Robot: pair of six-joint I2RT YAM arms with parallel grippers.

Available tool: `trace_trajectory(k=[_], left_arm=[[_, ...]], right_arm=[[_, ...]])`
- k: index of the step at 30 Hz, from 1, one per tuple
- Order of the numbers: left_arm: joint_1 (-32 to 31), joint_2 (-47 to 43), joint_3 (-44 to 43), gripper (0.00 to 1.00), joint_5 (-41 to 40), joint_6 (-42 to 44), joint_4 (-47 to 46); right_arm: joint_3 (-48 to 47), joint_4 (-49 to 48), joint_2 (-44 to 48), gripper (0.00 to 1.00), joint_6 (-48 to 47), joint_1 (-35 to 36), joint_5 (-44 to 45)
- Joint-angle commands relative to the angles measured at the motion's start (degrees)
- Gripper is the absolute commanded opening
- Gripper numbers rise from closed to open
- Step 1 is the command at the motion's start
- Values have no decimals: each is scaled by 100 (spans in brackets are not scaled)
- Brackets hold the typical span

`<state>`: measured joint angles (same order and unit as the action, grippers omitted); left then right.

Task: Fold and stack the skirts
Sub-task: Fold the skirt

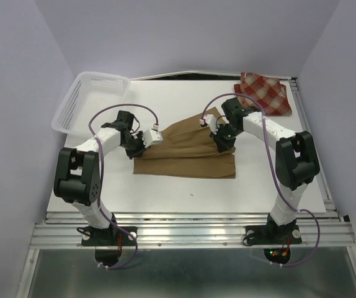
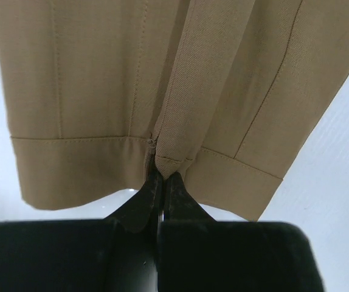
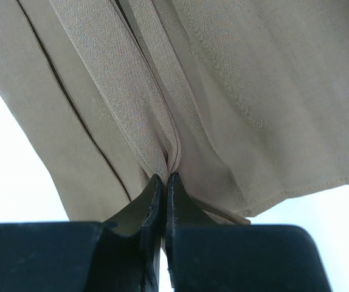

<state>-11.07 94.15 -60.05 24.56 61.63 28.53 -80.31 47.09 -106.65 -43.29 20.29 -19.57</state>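
The tan skirt is lying crosswise with its waistband at my left gripper [image 1: 139,167]. Next, I open that gripper and turn the skirt [image 1: 184,138] until its waistband is toward me.
The tan-brown skirt [image 1: 187,149] lies spread in the middle of the white table, stretched between both arms. My left gripper [image 1: 139,146] is shut on its left edge; in the left wrist view the jaws pinch a fold of the hem of the tan skirt [image 2: 101,91], with my left gripper [image 2: 163,175] closed tight. My right gripper [image 1: 218,133] is shut on the skirt's right side; the right wrist view shows bunched pleats of the tan skirt [image 3: 235,79] caught at my right gripper [image 3: 165,178]. The red-and-cream plaid skirt [image 1: 265,93] lies folded at the far right corner.
A white mesh basket [image 1: 90,99] hangs partly over the table's far left edge. The table [image 1: 184,192] ends at a metal rail near the arm bases. Purple walls close in on the left, back and right.
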Motion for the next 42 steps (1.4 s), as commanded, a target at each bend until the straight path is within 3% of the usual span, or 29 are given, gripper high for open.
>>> trace_trajectory(k=[1, 10, 15, 20, 25, 36, 39, 40, 42], left_arm=[[105, 138, 20, 0, -716, -80, -93], [149, -431, -1060, 0, -312, -371, 371], [158, -871, -1088, 0, -285, -90, 811], [158, -1285, -395, 0, -381, 226, 1031], [158, -1067, 90, 0, -583, 307, 857], [26, -318, 775, 1, -821, 297, 108], [8, -659, 820, 17, -804, 385, 222], [0, -791, 811, 24, -803, 420, 292], [-9, -1099, 837, 48, -690, 517, 468]], right_arm=[[-27, 28, -110, 1, 31, -87, 411], [-1398, 775, 135, 0, 31, -87, 498], [-1742, 1355, 390, 1, -48, -87, 323], [-733, 1216, 891, 1, -136, -87, 296], [163, 777, 770, 1, -110, -34, 226], [534, 116, 100, 1, -110, 18, 314], [534, 422, 241, 1, -241, 18, 174], [534, 424, 293, 6, -285, 18, 138], [543, 739, 503, 14, -417, 18, 42]])
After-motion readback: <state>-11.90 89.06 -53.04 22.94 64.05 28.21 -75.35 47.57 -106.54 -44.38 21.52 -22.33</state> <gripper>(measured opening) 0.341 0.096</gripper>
